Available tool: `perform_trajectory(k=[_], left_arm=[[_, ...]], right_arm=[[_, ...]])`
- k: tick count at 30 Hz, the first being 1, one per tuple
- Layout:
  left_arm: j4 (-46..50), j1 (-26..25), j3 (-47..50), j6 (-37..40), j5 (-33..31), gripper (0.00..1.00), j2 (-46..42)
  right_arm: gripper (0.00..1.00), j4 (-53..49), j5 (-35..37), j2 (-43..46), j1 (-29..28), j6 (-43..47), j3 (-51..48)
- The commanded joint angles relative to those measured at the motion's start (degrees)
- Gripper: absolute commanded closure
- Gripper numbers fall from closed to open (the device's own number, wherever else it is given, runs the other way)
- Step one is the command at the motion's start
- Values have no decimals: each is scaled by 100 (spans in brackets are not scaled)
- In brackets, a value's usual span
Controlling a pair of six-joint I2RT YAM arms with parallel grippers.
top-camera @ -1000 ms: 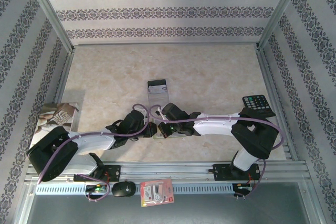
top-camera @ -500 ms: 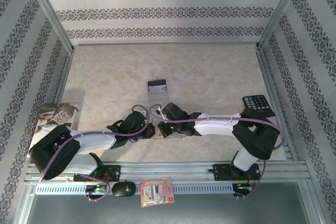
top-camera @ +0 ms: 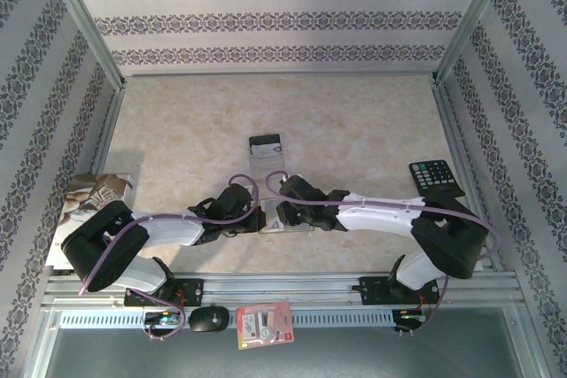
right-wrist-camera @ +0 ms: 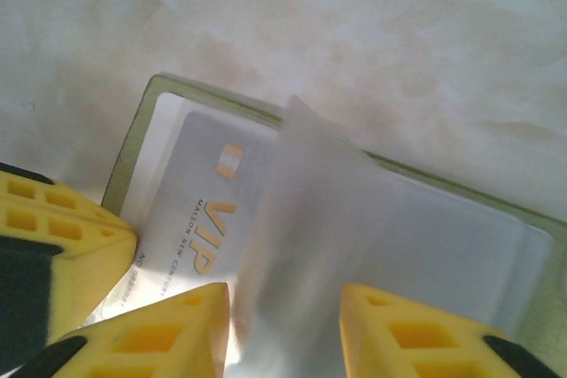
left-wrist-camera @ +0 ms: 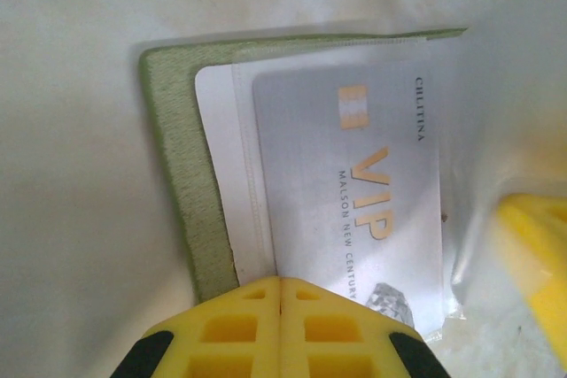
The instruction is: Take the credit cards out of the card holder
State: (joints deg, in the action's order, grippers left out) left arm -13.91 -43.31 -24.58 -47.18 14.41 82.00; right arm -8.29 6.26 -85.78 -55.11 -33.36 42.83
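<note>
The raised clear sleeve flap (right-wrist-camera: 292, 196) is standing over the edge of the VIP card, so next my right gripper moves back while my left gripper presses the flap flat onto the facing page (right-wrist-camera: 452, 236).
The olive-green card holder (left-wrist-camera: 175, 174) lies open on the table, and a silver VIP credit card (left-wrist-camera: 354, 174) sits in its pale pocket. My left gripper (left-wrist-camera: 280, 282) is shut, its tips resting on the pocket's near edge. In the right wrist view my right gripper (right-wrist-camera: 283, 325) is open, with a raised clear sleeve flap (right-wrist-camera: 306, 210) of the holder (right-wrist-camera: 130, 150) standing between its fingers beside the VIP card (right-wrist-camera: 208, 201). Both grippers meet over the holder, left gripper (top-camera: 255, 217) facing right gripper (top-camera: 278, 216). A blackish card (top-camera: 265, 142) and a clear plastic box (top-camera: 266, 165) lie just beyond them.
A black calculator (top-camera: 434, 176) lies at the right, above the right arm's elbow. A book (top-camera: 96, 194) sits at the left edge. A black mouse (top-camera: 210, 318) and a red-and-white packet (top-camera: 264, 323) lie on the front rail. The far half of the table (top-camera: 354, 121) is bare.
My right gripper has opened, letting go of the sleeve flap. The right arm has shifted slightly to the right, and its elbow has swung outward. The left gripper stays shut.
</note>
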Motion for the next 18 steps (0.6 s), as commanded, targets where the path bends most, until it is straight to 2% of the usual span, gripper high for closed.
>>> perform_trajectory(k=[1, 9, 14, 18], left_arm=[[107, 46, -3, 76, 167, 100, 207], [640, 51, -106, 250, 11, 100, -349], [999, 25, -368, 366, 109, 91, -448], [1203, -53, -694, 503, 127, 89, -346]], right_arm=[[59, -181, 485, 439, 2, -184, -177], [59, -320, 542, 912, 335, -258, -395], [64, -449, 596, 1005, 484, -244, -467], [64, -413, 604, 1122, 515, -248, -559]])
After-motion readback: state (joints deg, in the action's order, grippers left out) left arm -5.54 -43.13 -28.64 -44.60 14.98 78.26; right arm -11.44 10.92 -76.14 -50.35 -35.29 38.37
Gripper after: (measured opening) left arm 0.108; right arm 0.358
